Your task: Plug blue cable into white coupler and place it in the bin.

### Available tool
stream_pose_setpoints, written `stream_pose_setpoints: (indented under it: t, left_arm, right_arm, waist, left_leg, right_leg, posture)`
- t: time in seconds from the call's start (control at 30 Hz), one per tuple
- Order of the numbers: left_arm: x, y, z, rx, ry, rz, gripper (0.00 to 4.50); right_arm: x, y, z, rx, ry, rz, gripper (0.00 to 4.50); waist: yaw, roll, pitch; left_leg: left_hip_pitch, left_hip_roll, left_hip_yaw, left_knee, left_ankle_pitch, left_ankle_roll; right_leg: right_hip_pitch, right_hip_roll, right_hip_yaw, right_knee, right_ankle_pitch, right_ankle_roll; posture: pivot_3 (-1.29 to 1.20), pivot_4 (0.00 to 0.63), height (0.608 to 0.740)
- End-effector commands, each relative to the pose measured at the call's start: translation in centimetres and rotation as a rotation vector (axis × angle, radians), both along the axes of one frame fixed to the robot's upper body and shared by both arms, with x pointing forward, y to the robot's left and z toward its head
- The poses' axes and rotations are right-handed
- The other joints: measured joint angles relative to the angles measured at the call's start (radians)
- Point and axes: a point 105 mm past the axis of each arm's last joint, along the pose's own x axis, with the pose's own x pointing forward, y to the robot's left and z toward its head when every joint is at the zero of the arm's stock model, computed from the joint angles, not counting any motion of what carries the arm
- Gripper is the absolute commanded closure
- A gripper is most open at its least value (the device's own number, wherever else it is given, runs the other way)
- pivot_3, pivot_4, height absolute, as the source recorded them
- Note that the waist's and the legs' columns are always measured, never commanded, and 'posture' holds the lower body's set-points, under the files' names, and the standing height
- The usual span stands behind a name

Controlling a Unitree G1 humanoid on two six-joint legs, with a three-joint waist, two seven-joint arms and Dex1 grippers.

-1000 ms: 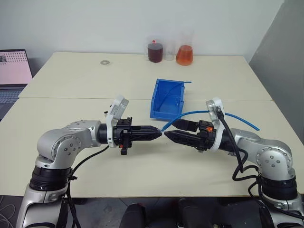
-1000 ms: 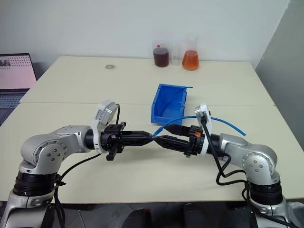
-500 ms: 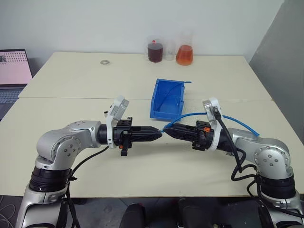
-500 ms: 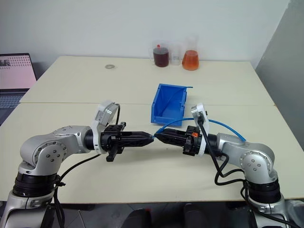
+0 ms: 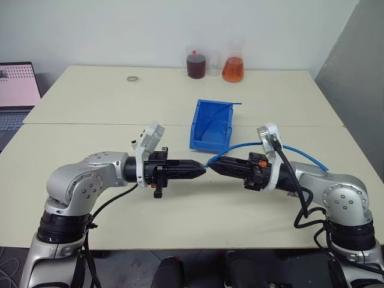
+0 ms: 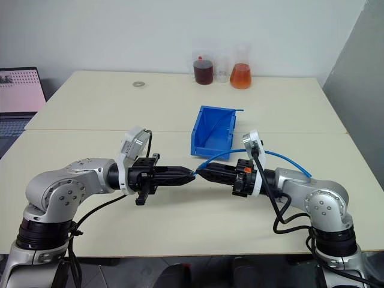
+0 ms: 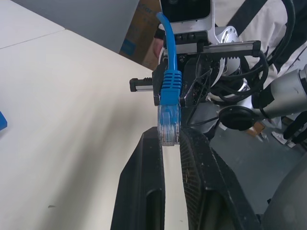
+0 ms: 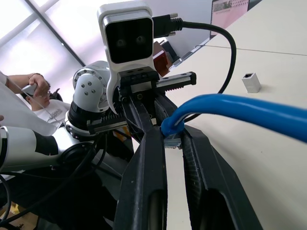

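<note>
My left gripper is closed on the clear plug [image 7: 169,123], which has to go into the white coupler. It should leave the cable to my right gripper and go get the coupler [image 8: 251,83].
Above the table's front half, my two grippers meet tip to tip. The left gripper [image 5: 202,170] is shut on the clear plug [image 7: 169,125] at the end of the blue cable [image 5: 246,144]. My right gripper [image 5: 215,167] faces it, shut on the cable's blue boot [image 8: 171,125] just behind the plug. From there the cable arcs over my right arm and trails off to the right. The white coupler [image 8: 251,82] stands alone on the table, apart from both grippers. Just behind the grippers sits the blue bin [image 5: 207,144], with a thin blue strand inside.
Two beakers, one of dark liquid [image 5: 195,65] and one of orange liquid [image 5: 233,69], stand at the table's far edge. A flat silver ring [image 5: 131,78] lies at the far left. A laptop [image 5: 18,90] sits off the left side. A person [image 8: 29,91] shows behind my left arm.
The right gripper, open around the cable a second ago, has closed on it just behind the plug. The left gripper has stayed shut on the plug, and neither hand has shifted.
</note>
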Motion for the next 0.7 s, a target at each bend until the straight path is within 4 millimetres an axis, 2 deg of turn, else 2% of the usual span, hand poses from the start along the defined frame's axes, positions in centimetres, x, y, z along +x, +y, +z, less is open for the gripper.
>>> stream_pose_setpoints:
  t: [0.03, 0.3, 0.4, 0.6, 0.7]
  left_arm:
    - [-0.2, -0.7, 0.3, 0.034, -0.089, -0.011, 3.6]
    - [-0.4, -0.4, -0.5, 0.078, -0.126, -0.011, 2.19]
    - [-0.6, 0.3, -0.7, 0.094, -0.131, -0.003, 1.51]
    - [-0.3, 2.3, -1.3, 0.128, -0.158, 0.161, 0.06]
    - [0.4, 2.9, -2.0, 0.133, -0.169, 0.292, 0.0]
  right_arm:
    - [-0.9, 0.4, 0.4, 0.019, 0.0, 0.063, 4.32]
    - [-0.8, 0.2, 0.3, 0.013, -0.005, 0.051, 4.32]
    - [-0.6, 0.1, 0.2, 0.009, -0.012, 0.04, 4.32]
    - [0.5, -0.7, 0.2, -0.005, -0.036, -0.028, 4.32]
    - [1.0, -1.2, 0.1, -0.009, -0.042, -0.057, 4.32]
  waist:
    - [0.0, 0.0, 0.0]
    - [-0.001, 0.0, 0.0]
    - [0.0, 0.0, 0.0]
    - [0.0, 0.0, 0.0]
    - [0.0, 0.0, 0.0]
  left_leg:
    - [0.0, 0.0, 0.0, 0.0, 0.0, 0.0]
    - [0.0, 0.0, 0.0, 0.0, 0.0, 0.0]
    - [0.0, 0.0, 0.0, 0.0, 0.0, 0.0]
    - [-0.001, 0.001, 0.0, 0.0, 0.0, 0.0]
    - [-0.002, 0.002, 0.0, 0.0, 0.0, 0.0]
  right_leg:
    - [0.0, 0.0, 0.0, 0.0, 0.0, 0.0]
    - [0.0, 0.0, 0.0, 0.0, 0.0, 0.0]
    - [-0.001, 0.0, 0.0, 0.0, 0.0, 0.0]
    - [-0.002, 0.0, 0.001, 0.0, 0.0, 0.0]
    - [-0.002, -0.001, 0.001, 0.0, 0.0, 0.0]
  posture:
    - [0.0, 0.15, 0.74]
    - [0.0, 0.15, 0.74]
    - [0.0, 0.15, 0.74]
    - [0.0, 0.15, 0.74]
    - [0.0, 0.15, 0.74]
